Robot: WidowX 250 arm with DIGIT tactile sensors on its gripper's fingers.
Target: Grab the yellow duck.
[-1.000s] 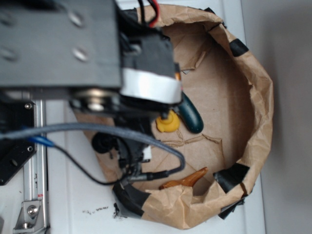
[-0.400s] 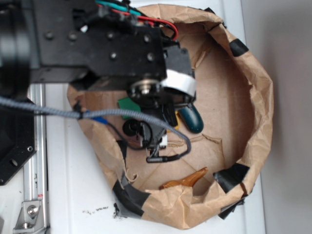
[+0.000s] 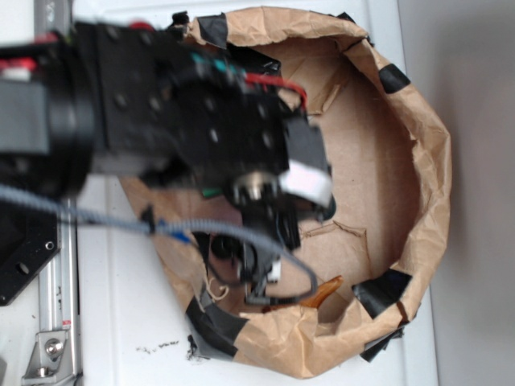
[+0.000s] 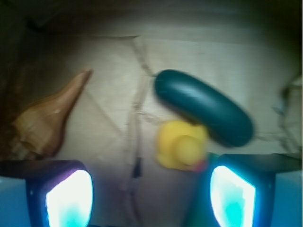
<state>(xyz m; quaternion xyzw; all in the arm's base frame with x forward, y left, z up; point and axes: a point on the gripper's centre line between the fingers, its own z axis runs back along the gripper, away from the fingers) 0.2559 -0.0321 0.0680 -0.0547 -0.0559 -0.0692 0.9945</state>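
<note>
The yellow duck (image 4: pixel 188 150) is in front of a gripper finger, away from the middle of the gripper's gap. My gripper should move over until its fingers are on both sides of the duck's body (image 4: pixel 176 136), and only then close.
In the wrist view the yellow duck (image 4: pixel 182 150) lies on brown paper just ahead of my right fingertip, touching a dark teal oblong piece (image 4: pixel 203 107) behind it. My gripper (image 4: pixel 151 198) is open, its two bright pads wide apart with bare paper and part of a green piece between them. The duck sits right of the gap's middle. In the exterior view the black arm and gripper (image 3: pixel 273 241) hang over the paper bowl (image 3: pixel 430 161) and hide the duck.
A brown curved shell-like piece (image 4: pixel 49 118) lies in front and to the right of the gripper, its tip (image 3: pixel 326 288) showing in the exterior view. The crumpled paper wall with black tape patches (image 3: pixel 382 291) rings the floor. A grey cable (image 3: pixel 161 225) loops below the arm.
The arm has swung down and right over the bowl. The duck, seen a second ago beside the teal piece, is now covered by the gripper in the exterior view.
</note>
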